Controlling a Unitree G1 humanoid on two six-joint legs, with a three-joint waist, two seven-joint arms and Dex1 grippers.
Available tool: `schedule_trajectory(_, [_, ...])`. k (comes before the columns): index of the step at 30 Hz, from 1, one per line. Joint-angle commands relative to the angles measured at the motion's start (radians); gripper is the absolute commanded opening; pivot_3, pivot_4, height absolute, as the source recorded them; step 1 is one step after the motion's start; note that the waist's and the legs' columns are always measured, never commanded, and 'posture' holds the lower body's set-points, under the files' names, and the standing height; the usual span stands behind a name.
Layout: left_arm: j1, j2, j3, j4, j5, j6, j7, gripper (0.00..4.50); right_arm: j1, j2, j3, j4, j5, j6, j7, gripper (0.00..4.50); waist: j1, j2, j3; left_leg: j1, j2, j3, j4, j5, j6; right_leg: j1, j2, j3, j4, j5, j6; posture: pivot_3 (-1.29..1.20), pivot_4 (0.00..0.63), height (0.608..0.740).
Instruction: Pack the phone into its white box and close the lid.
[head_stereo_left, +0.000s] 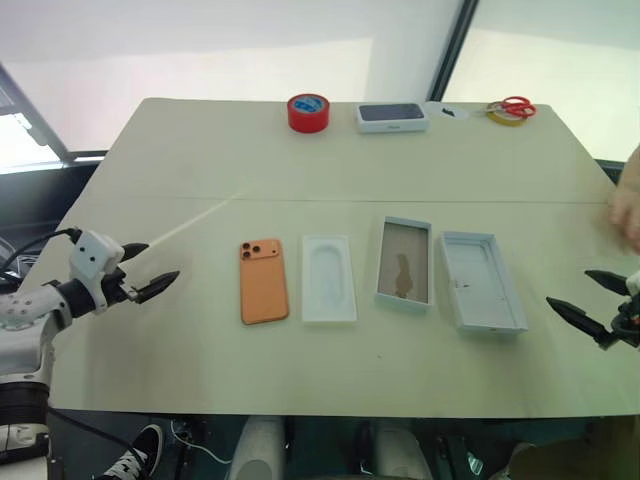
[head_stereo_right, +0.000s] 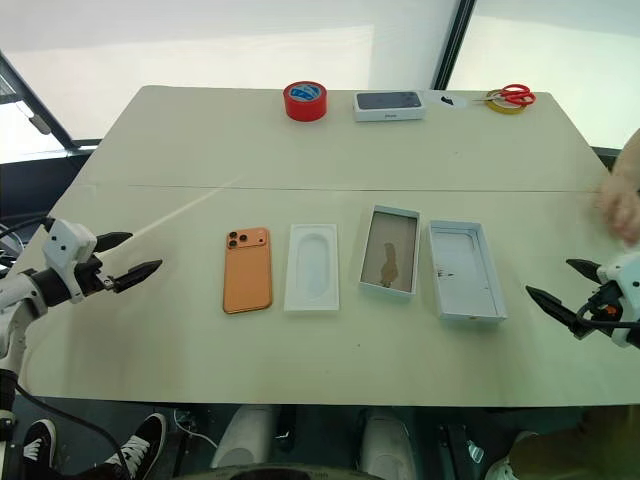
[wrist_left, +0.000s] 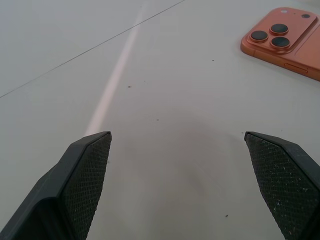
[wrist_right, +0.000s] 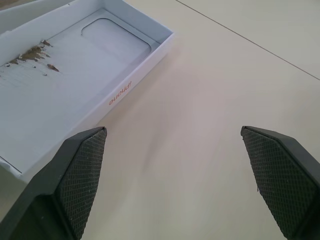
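Note:
The white moulded insert shares its outline with the box's hollow, so I expect it to settle inside and cover the box's mottled bottom when I lower it.
The orange phone lies back up on the table, its camera cluster at the far corner. To its right come a white moulded insert, then the white box with a brownish mottled floor, then the lid lying hollow side up. My left gripper hovers open over the table, well left of the phone. My right gripper hovers open just right of the lid. Neither holds anything.
At the table's far edge stand a red tape roll, a dark-topped white box, and red scissors on a yellow tape ring. A person's hand shows at the right edge, above my right gripper.

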Motion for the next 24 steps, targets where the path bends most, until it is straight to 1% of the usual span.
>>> schedule_trajectory(1, [0.0, 0.017, 0.034, -0.024, -0.004, -0.033, 0.02, 4.48, 0.001, -0.032, -0.037, -0.007, 0.004, -0.005, 0.004, 4.5, 0.0, 0.0, 0.0, 0.0, 0.0, 0.0, 0.0, 0.0, 0.0, 0.0, 0.0, 0.0, 0.0, 0.0, 0.0, 0.0, 0.15, 0.74])
schedule_trajectory(4, [0.002, 0.01, 0.035, -0.031, 0.002, -0.068, 0.034, 4.48, 0.0, -0.034, -0.035, -0.003, 0.004, -0.007, 0.004, 4.5, 0.0, 0.0, 0.0, 0.0, 0.0, 0.0, 0.0, 0.0, 0.0, 0.0, 0.0, 0.0, 0.0, 0.0, 0.0, 0.0, 0.15, 0.74])
schedule_trajectory(6, [-0.002, 0.01, 0.023, -0.036, 0.012, -0.055, 0.055, 4.48, -0.004, -0.033, -0.031, -0.002, 0.003, -0.007, 0.002, 4.5, 0.0, 0.0, 0.0, 0.0, 0.0, 0.0, 0.0, 0.0, 0.0, 0.0, 0.0, 0.0, 0.0, 0.0, 0.0, 0.0, 0.15, 0.74])
schedule_trajectory(13, [-0.018, -0.001, 0.028, -0.047, -0.044, -0.063, -0.002, 4.48, -0.013, -0.032, -0.019, -0.003, 0.0, -0.006, 0.006, 4.5, 0.0, 0.0, 0.0, 0.0, 0.0, 0.0, 0.0, 0.0, 0.0, 0.0, 0.0, 0.0, 0.0, 0.0, 0.0, 0.0, 0.15, 0.74])
schedule_trajectory(18, [-0.012, -0.002, 0.018, -0.03, -0.021, -0.107, -0.002, 4.48, -0.018, -0.034, -0.02, 0.006, -0.002, -0.009, 0.011, 4.5, 0.0, 0.0, 0.0, 0.0, 0.0, 0.0, 0.0, 0.0, 0.0, 0.0, 0.0, 0.0, 0.0, 0.0, 0.0, 0.0, 0.15, 0.74])
schedule_trajectory(24, [-0.014, -0.008, -0.021, -0.033, 0.021, -0.092, 0.025, 4.48, -0.03, -0.036, -0.011, 0.013, -0.01, -0.014, 0.018, 4.5, 0.0, 0.0, 0.0, 0.0, 0.0, 0.0, 0.0, 0.0, 0.0, 0.0, 0.0, 0.0, 0.0, 0.0, 0.0, 0.0, 0.15, 0.74])
